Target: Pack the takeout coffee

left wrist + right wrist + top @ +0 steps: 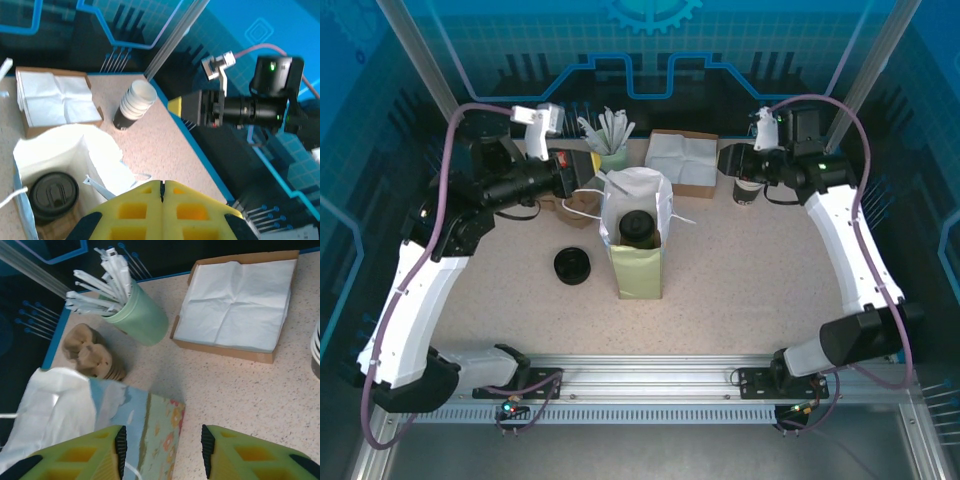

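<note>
The stirrer's loose end [624, 193] points into the opening of the paper bag, so I should keep moving my left gripper toward the space [67, 222] beside the takeout coffee and let go there.
The takeout coffee [638, 228] stands inside the open paper bag [638, 262] at mid-table, its round black lid [54, 195] showing down in the bag's white mouth [75, 150]. My left gripper [586, 178] hovers just left of the bag's top rim. Its yellow fingers [162, 189] are shut on a white paper-wrapped stirrer. My right gripper [728, 160] hangs open at the back right, well apart from the bag. In the right wrist view the bag's printed side [160, 430] shows below the gap between the open fingers [163, 445].
A loose black lid [572, 266] lies left of the bag. Along the back stand a mint cup of stirrers [137, 315], a stack of pulp carriers [92, 354], a box of napkins [235, 302] and stacked lidless cups [135, 102]. The bag's string handle [578, 203] trails left.
</note>
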